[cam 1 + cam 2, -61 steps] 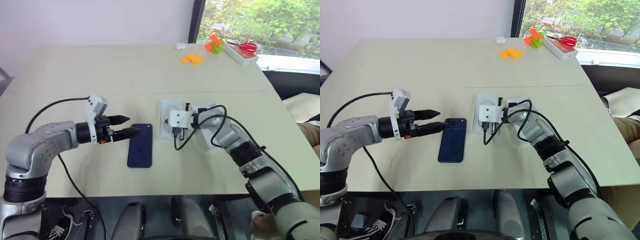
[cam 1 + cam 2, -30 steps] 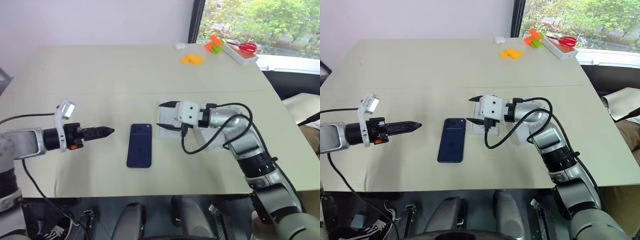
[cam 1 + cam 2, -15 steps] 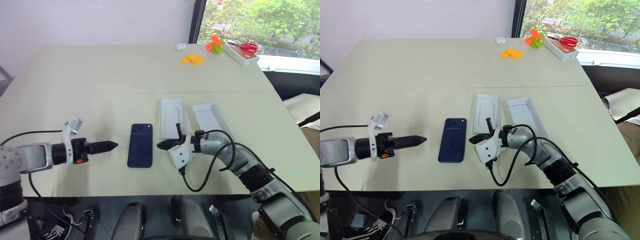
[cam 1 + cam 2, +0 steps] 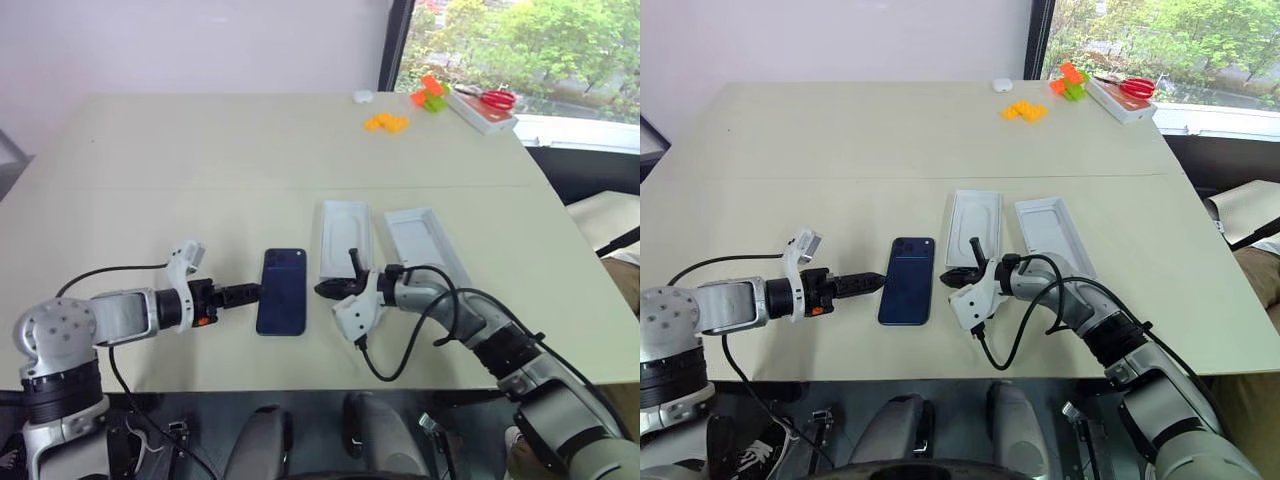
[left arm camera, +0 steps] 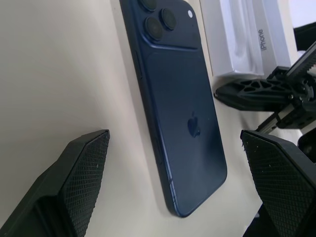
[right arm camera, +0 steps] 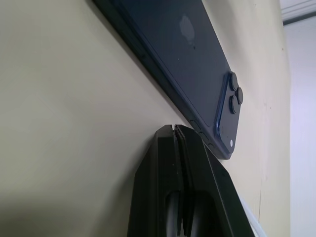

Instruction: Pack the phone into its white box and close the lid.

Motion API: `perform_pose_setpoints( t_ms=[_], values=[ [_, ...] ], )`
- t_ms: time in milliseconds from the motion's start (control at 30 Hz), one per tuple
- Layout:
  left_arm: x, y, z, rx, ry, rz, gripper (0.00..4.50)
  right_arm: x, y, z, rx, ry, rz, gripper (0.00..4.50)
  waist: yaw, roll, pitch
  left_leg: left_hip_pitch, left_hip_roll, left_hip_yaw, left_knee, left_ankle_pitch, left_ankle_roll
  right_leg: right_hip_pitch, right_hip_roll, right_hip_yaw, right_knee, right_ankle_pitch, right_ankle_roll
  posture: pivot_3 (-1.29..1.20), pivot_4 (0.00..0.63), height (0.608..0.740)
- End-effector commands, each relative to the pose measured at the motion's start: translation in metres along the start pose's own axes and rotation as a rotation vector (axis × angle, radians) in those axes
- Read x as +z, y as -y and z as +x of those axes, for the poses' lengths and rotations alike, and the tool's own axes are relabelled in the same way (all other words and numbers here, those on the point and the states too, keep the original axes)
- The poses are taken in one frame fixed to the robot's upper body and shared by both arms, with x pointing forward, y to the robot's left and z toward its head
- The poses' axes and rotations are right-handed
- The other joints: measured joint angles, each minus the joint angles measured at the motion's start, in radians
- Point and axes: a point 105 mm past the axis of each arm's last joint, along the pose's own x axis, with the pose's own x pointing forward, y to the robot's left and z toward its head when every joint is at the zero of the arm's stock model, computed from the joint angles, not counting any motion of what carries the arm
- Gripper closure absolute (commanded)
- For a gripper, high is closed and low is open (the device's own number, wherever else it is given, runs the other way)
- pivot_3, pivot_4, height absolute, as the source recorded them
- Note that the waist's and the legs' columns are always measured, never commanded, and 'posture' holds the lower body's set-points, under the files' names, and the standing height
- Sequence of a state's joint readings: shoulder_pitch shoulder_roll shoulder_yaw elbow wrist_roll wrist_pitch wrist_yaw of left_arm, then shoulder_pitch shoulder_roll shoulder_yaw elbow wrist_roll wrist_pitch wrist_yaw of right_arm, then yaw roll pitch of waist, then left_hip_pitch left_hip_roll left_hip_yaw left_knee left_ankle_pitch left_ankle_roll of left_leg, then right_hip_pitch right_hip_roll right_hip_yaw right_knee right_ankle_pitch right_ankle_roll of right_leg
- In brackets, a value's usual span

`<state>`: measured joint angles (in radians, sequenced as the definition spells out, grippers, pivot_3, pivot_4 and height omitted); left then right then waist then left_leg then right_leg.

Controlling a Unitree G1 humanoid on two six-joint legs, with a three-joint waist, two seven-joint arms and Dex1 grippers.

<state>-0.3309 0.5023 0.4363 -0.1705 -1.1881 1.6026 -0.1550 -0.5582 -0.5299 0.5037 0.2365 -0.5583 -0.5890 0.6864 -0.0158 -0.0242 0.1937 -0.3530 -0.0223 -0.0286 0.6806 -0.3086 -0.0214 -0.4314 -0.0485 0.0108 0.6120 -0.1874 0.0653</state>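
The phone (image 4: 282,292) will settle flat inside the white piece when the robot lowers the phone, because the white piece has a raised rim (image 4: 346,235) around a phone-sized hollow.
The phone (image 4: 282,291) lies flat and back up on the table, with its camera block at the far end. My left gripper (image 4: 250,293) is open, its tips at the phone's left long edge; the left wrist view has the phone (image 5: 182,113) between the wide-apart fingers (image 5: 81,173). My right gripper (image 4: 324,290) is shut with nothing in it, low by the phone's right edge (image 6: 197,54). The white box with an oval dent (image 4: 345,238) lies right of the phone. The lid (image 4: 425,240) lies open side up to the right of it.
Orange blocks (image 4: 385,121), a green and orange block (image 4: 430,90), a small white object (image 4: 361,95) and a white case with red scissors (image 4: 485,103) sit at the table's far right. The table's front edge (image 4: 300,380) runs just below both grippers.
My right gripper came down from over the white box to the table beside the phone and shut. My left gripper moved right and down until its tips reached the phone's left edge.
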Motion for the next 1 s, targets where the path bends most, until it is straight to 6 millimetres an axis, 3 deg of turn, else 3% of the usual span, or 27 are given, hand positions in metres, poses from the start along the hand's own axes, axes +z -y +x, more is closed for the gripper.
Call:
perform_pose_setpoints(
  t_ms=[33, 300, 600, 800, 1000],
  values=[
    [-0.013, 0.003, 0.017, -0.018, -0.054, -0.033, 0.00, 0.003, 0.003, 0.005, -0.009, 0.012, -0.017, 4.43, 0.001, 0.000, -0.001, 0.001, 0.000, 0.000, 0.000, 0.000, 0.000, 0.001, 0.000, 0.000, 0.000, 0.000, 0.000, 0.00, 0.150, 0.740],
    [-0.016, 0.009, 0.025, -0.024, -0.059, -0.035, 0.00, 0.013, -0.002, 0.016, -0.001, 0.040, -0.023, 4.43, -0.002, -0.003, -0.004, 0.003, 0.000, 0.000, 0.000, 0.000, 0.000, 0.002, 0.000, 0.000, 0.000, 0.000, 0.000, 0.00, 0.150, 0.740],
    [-0.023, 0.028, 0.035, -0.127, -0.058, -0.072, 0.00, 0.022, 0.008, 0.029, -0.030, 0.072, -0.014, 4.43, -0.005, -0.005, -0.007, 0.009, 0.001, 0.000, -0.002, 0.000, 0.000, 0.007, 0.001, 0.000, 0.000, -0.001, -0.001, 0.00, 0.150, 0.740],
    [-0.009, 0.033, 0.028, -0.153, -0.027, -0.102, 0.00, 0.019, 0.003, 0.026, -0.019, 0.066, -0.008, 4.43, -0.005, -0.006, -0.007, 0.013, 0.001, 0.000, -0.005, 0.000, 0.000, 0.010, 0.001, 0.001, -0.001, -0.004, 0.002, 0.00, 0.150, 0.740],
    [0.005, 0.056, 0.023, -0.203, -0.003, -0.123, 0.00, 0.018, 0.004, 0.027, -0.025, 0.064, 0.000, 4.43, -0.004, -0.008, -0.006, 0.012, 0.001, 0.000, -0.006, 0.000, 0.000, 0.009, 0.000, 0.001, -0.001, -0.003, -0.001, 0.00, 0.150, 0.740]
  ],
)
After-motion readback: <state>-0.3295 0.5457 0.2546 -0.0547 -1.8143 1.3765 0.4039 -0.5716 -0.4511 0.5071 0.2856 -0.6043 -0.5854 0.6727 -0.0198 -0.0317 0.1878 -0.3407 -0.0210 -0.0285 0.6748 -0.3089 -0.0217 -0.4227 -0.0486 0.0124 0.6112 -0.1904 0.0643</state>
